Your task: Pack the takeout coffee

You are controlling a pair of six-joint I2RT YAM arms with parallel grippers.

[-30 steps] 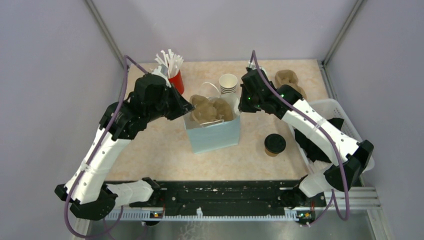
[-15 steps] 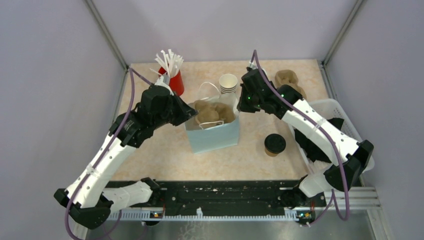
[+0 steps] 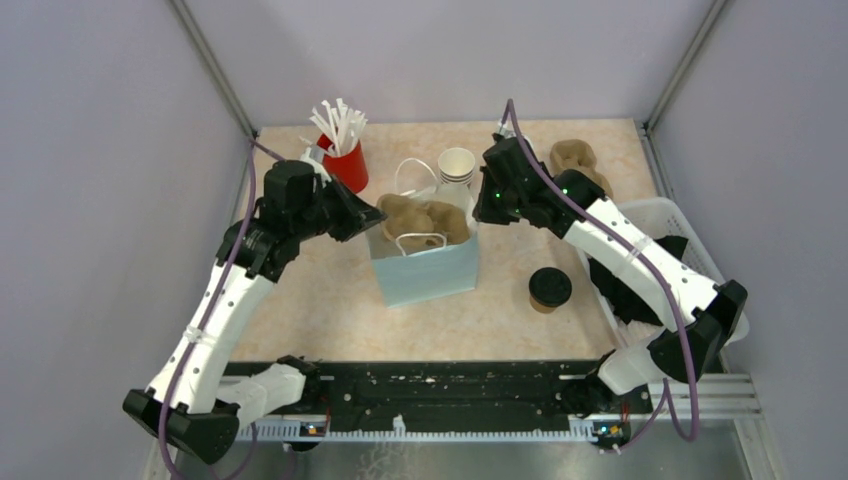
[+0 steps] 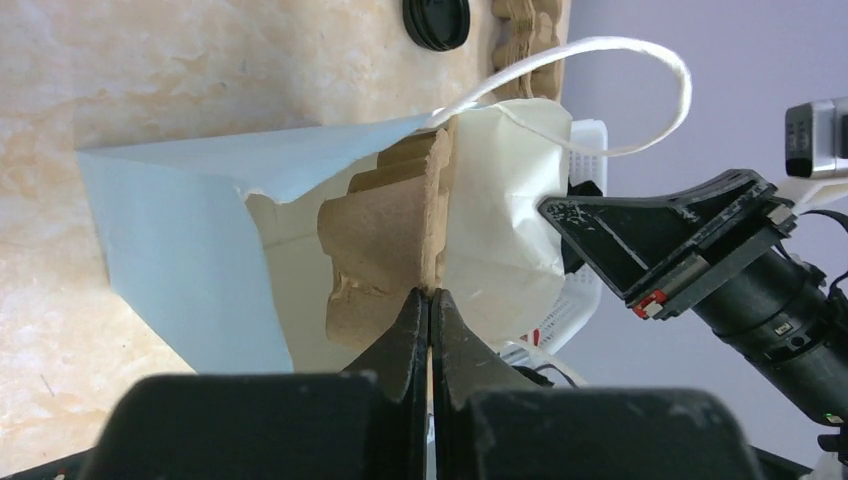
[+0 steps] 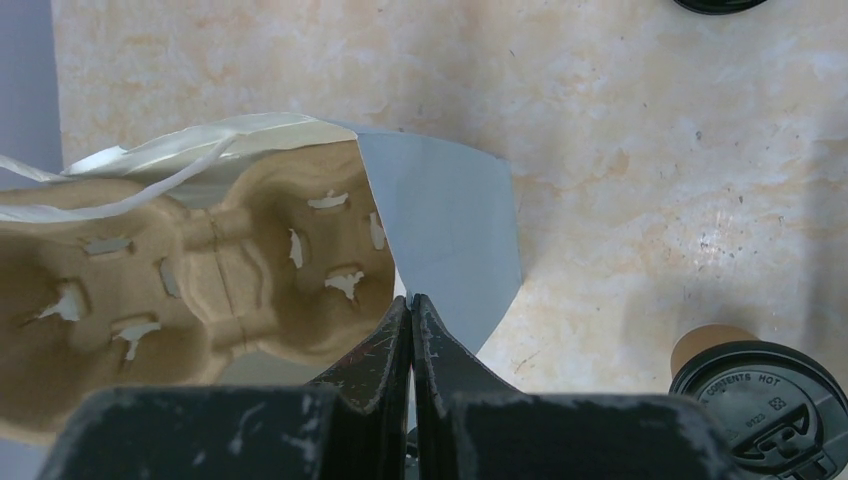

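The cup carrier (image 3: 425, 219) tilts high in the bag, so my left gripper should let it go and both grippers should raise the bag's side rims (image 3: 472, 218) to settle it.
The takeout coffee (image 3: 549, 288), a brown cup with a black lid, stands on the table right of a light blue paper bag (image 3: 430, 272). It also shows in the right wrist view (image 5: 765, 400) (image 4: 435, 20). A brown pulp cup carrier (image 3: 425, 220) sits inside the bag. My left gripper (image 3: 374, 214) is at the bag's left side, shut on the carrier's thin edge (image 4: 437, 230). My right gripper (image 3: 478, 212) is shut on the bag's right rim (image 5: 440, 230).
A red cup of white straws (image 3: 348, 160) and a stack of lidless cups (image 3: 456, 167) stand behind the bag. Spare pulp carriers (image 3: 575, 160) lie at the back right. A white basket (image 3: 690, 240) sits along the right edge.
My left wrist has swung back to the left while its fingertips stayed at the bag's left rim. The carrier has sunk lower into the bag. The right arm has not moved.
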